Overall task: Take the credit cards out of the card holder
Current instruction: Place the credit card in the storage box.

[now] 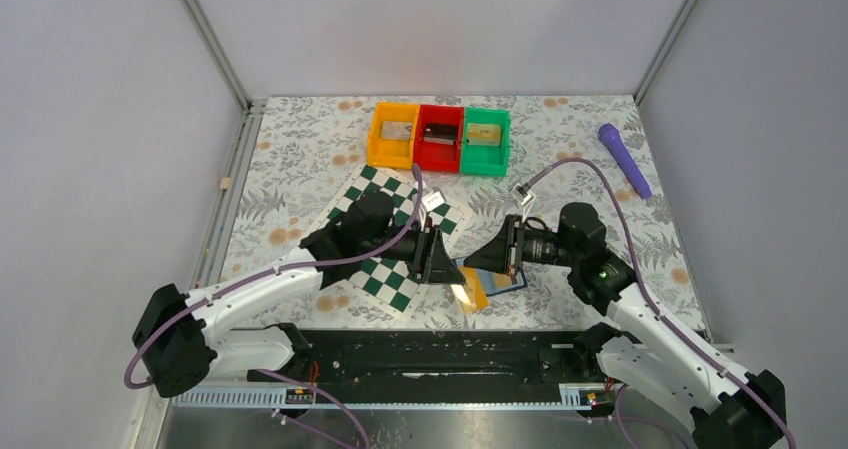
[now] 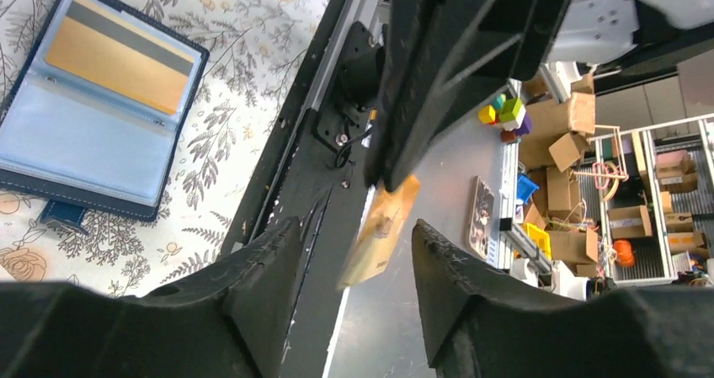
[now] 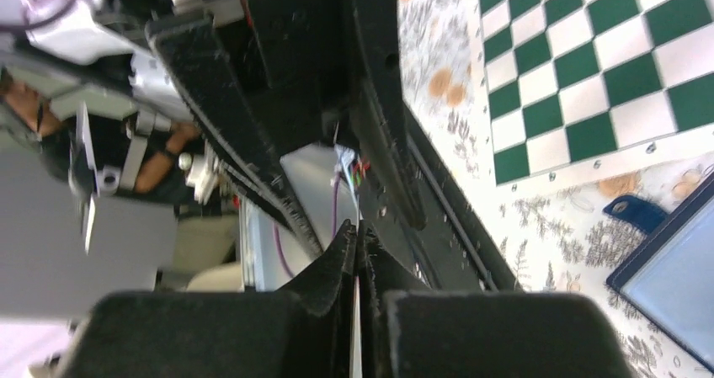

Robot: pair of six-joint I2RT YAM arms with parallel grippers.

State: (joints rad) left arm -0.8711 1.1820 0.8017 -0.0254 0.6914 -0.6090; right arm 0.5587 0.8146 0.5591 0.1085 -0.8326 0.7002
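Note:
The credit card [image 1: 470, 290] slants from the fingers of my right gripper, so my left gripper should hold the card's loose end while my right gripper opens and takes hold of the card again.
The card holder [image 2: 88, 113] lies open on the floral cloth, blue with dark edges. A tan-gold credit card with a dark stripe [image 2: 114, 54] sits in its upper pocket. From above, the card holder [image 1: 503, 281] lies partly under both grippers. My right gripper [image 3: 358, 231] is shut on a second credit card, seen as a thin pale edge [image 3: 356, 311] between its fingers. That tan card [image 2: 380, 235] hangs between the fingers of my left gripper [image 2: 354, 226], which stands open and apart from it. In the top view the card [image 1: 466, 294] shows below the two grippers, left [image 1: 445, 267] and right [image 1: 472, 262].
A green and white chessboard mat [image 1: 385, 234] lies under the left arm. Orange [image 1: 392, 136], red [image 1: 438, 139] and green [image 1: 485, 141] bins stand at the back, each with something inside. A purple stick [image 1: 625, 159] lies at the back right. The black base rail [image 1: 440, 354] runs along the near edge.

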